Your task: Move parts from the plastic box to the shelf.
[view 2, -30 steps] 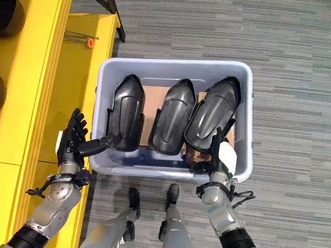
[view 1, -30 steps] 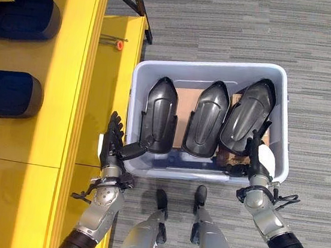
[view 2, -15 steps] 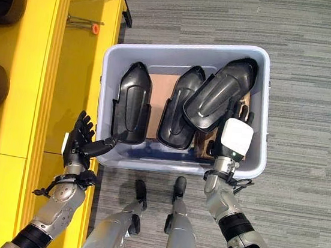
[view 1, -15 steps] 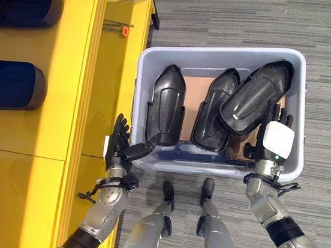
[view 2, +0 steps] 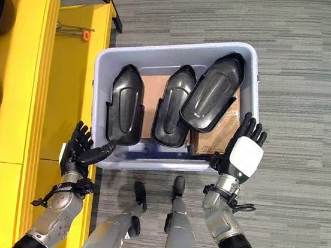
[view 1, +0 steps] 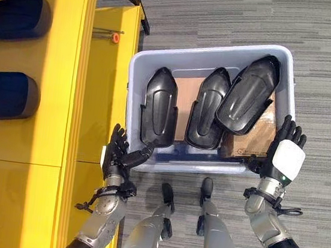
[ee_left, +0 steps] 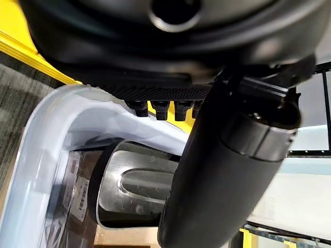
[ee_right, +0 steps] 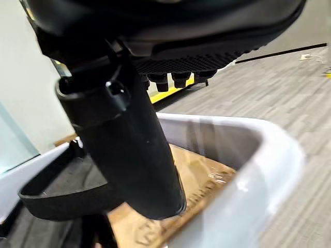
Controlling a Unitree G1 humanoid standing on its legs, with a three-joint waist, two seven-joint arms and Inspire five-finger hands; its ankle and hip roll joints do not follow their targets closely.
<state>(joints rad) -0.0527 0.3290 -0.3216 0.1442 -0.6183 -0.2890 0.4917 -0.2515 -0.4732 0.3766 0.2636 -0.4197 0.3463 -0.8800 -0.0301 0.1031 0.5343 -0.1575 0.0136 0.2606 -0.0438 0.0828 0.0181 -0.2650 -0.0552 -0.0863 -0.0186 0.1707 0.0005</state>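
I expect the middle part [view 1: 208, 110] to turn crooked and stay in the box when I lift the tilted part, because the tilted part's lower end [view 1: 228, 121] lies partly over it.
The pale plastic box [view 1: 210, 54] stands on the carpet with three black moulded parts in it. The left part [view 1: 159, 108] and the middle part [view 1: 208, 108] lie flat. The right part [view 1: 249, 95] lies tilted, its lower end overlapping the middle one. My left hand [view 1: 115, 154] is open at the box's near left corner, thumb [ee_left: 222, 181] reaching to the rim [ee_left: 46, 129]. My right hand [view 1: 283, 158] is open beside the near right corner, fingers straight, thumb [ee_right: 129, 150] over the box's inside. Neither hand holds a part.
The yellow shelf [view 1: 55, 86] runs along the left, with dark parts [view 1: 19, 15] [view 1: 6, 95] lying on it. A small orange-tipped tool [view 1: 114, 36] lies on the lower yellow ledge. Brown cardboard [view 1: 256, 134] lines the box's floor. Grey carpet [view 1: 329, 71] surrounds the box.
My right hand has drawn back out of the box to its near right corner. The right part, tipped leftward, now rests across the middle part. The camera has shifted a little.
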